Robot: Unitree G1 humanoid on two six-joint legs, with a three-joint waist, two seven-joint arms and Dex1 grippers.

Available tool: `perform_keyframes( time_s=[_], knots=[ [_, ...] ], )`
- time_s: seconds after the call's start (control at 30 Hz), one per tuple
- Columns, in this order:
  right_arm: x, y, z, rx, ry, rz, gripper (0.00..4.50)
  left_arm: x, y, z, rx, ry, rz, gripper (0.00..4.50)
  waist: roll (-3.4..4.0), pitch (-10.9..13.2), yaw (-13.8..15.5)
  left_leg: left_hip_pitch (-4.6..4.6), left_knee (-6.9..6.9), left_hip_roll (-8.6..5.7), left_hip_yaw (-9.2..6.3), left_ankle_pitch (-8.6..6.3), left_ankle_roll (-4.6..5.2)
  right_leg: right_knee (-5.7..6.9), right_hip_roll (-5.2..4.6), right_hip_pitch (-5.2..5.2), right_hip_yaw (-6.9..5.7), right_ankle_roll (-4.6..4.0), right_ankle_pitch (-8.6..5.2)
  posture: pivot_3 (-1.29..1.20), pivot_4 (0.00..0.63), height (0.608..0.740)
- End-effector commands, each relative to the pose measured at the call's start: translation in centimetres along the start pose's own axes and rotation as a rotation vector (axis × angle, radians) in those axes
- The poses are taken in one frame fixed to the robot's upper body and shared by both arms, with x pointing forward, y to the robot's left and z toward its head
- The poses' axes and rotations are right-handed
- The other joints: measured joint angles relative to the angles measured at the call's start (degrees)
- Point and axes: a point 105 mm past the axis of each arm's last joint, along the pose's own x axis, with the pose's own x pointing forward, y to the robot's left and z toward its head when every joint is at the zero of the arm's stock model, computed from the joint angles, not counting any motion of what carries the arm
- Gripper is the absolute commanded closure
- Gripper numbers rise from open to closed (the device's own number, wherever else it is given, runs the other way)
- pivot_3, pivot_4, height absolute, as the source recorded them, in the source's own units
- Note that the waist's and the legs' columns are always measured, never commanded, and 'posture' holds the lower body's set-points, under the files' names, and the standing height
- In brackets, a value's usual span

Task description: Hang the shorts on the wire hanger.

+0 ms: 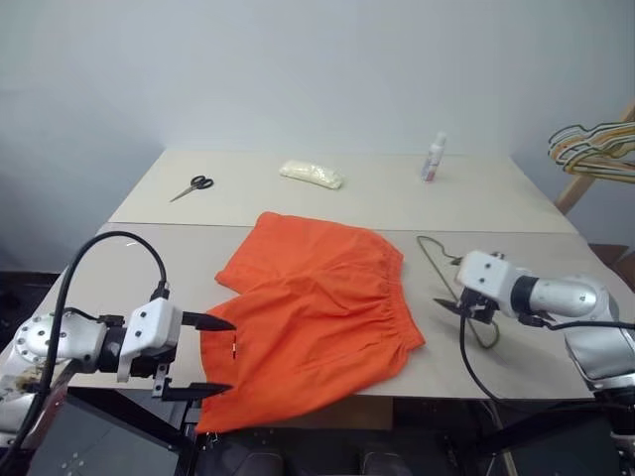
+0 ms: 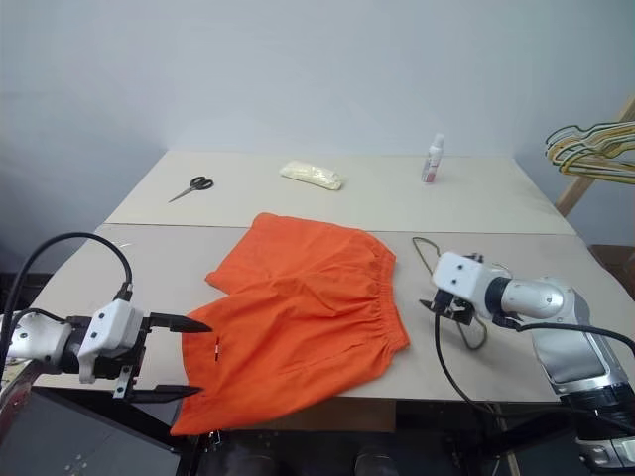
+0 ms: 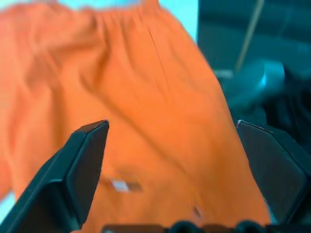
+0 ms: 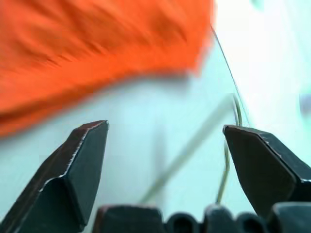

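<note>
My right gripper is about to pick up the hanger. The gathered waistband (image 1: pixel 405 309) is loose and wrinkled, so the far corner of the orange shorts' waistband (image 1: pixel 389 248) will rise and bunch up when the hanger goes in.
The orange shorts (image 1: pixel 317 307) lie flat on the table (image 1: pixel 149 268), waistband to the right, with one leg hanging over the near edge. My left gripper (image 1: pixel 220 355) is open at the shorts' near left leg, both fingers above the fabric. In the left wrist view the fingers (image 3: pixel 85 165) stand wide apart with the shorts (image 3: pixel 146 97) beyond them. The wire hanger (image 1: pixel 430 253) lies just right of the waistband. My right gripper (image 1: pixel 456 306) is open over its middle, hiding part of it. The wire (image 4: pixel 228 160) shows between the right fingers.
Scissors (image 1: pixel 190 187), a white packet (image 1: pixel 312 175) and a small bottle (image 1: pixel 433 157) lie on the far half of the table. A bunch of yellowish and dark hangers (image 1: pixel 595 149) hangs on a wooden stand at the far right.
</note>
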Motion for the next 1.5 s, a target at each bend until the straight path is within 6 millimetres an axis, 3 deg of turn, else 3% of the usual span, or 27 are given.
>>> perform_keyframes(
  time_s=[0.03,0.2,0.53,0.67,1.0,1.1,1.2,1.3,1.4,1.5],
  knots=[
    [0.4,-2.0,-0.8,0.232,0.029,-0.101,0.07,1.3,0.6,1.7,0.048,-0.09,-0.004,0.02,0.01,0.0,-0.3,-0.07,-0.01,0.03,-0.02,0.0,0.0,0.0,0.06,-0.06,0.03,-0.01,0.01,0.02,0.0,0.74],
    [2.1,-1.5,-1.8,0.504,0.057,-0.067,0.07,3.0,1.9,3.5,0.078,-0.182,0.01,0.02,0.02,0.0,-0.7,-0.09,-0.01,0.11,-0.01,0.0,0.0,-0.04,0.18,-0.05,0.1,-0.06,0.07,0.02,0.0,0.74],
    [3.5,0.7,-4.8,0.55,0.22,0.0,0.07,3.7,2.0,3.8,0.105,-0.185,-0.028,0.02,0.03,0.0,-1.7,-0.12,-0.01,0.33,0.07,0.0,0.0,-0.1,0.45,-0.08,0.16,-0.11,0.12,0.03,0.0,0.74],
    [3.4,1.5,-5.2,0.542,0.259,0.042,0.95,4.0,2.1,4.3,0.107,-0.219,-0.032,0.0,0.02,0.0,-1.6,0.0,-0.01,0.39,0.07,0.0,0.0,-0.1,0.51,0.01,0.16,0.08,0.02,0.02,0.0,0.74],
    [3.6,2.4,-6.3,0.55,0.329,0.055,4.47,4.5,2.0,4.3,0.112,-0.226,-0.044,0.0,0.0,0.0,-1.6,0.05,-0.01,0.41,0.07,0.0,0.0,-0.11,0.53,0.05,0.16,0.08,0.02,0.02,0.0,0.74],
    [3.7,2.5,-6.7,0.511,0.359,0.035,4.47,4.6,2.1,4.4,0.115,-0.226,-0.033,0.0,-0.08,-0.1,-1.5,0.05,-0.01,0.42,0.07,0.0,0.0,-0.11,0.54,0.06,0.16,0.08,0.02,0.02,0.0,0.74],
    [3.7,1.4,-6.3,0.493,0.339,-0.043,4.47,4.7,2.6,4.5,0.118,-0.232,0.01,0.0,-0.17,-0.1,-1.5,0.07,0.0,0.42,0.07,0.0,0.0,-0.12,0.54,0.08,0.16,0.08,0.02,0.02,0.0,0.74],
    [3.3,-0.7,-4.7,0.467,0.243,-0.181,4.47,5.1,4.7,4.6,0.074,-0.246,0.139,0.0,-0.17,-0.1,-1.3,0.06,0.01,0.41,0.06,0.0,0.0,-0.14,0.52,0.09,0.16,0.12,0.04,0.02,0.0,0.74],
    [2.1,-2.7,-0.9,0.404,0.027,-0.325,4.47,6.0,7.8,5.4,-0.065,-0.3,0.299,0.0,-0.1,-0.1,-1.2,-0.11,0.04,0.38,0.01,0.0,0.0,-0.13,0.52,-0.01,0.15,0.12,0.06,0.01,0.0,0.74],
    [0.6,-2.7,3.8,0.369,-0.231,-0.361,4.47,7.1,9.1,7.7,-0.221,-0.472,0.352,0.0,-0.05,-0.1,-1.6,-0.5,0.1,0.38,-0.03,0.0,0.0,-0.08,0.52,-0.37,0.18,-0.06,0.24,-0.01,0.0,0.74]
  ],
)
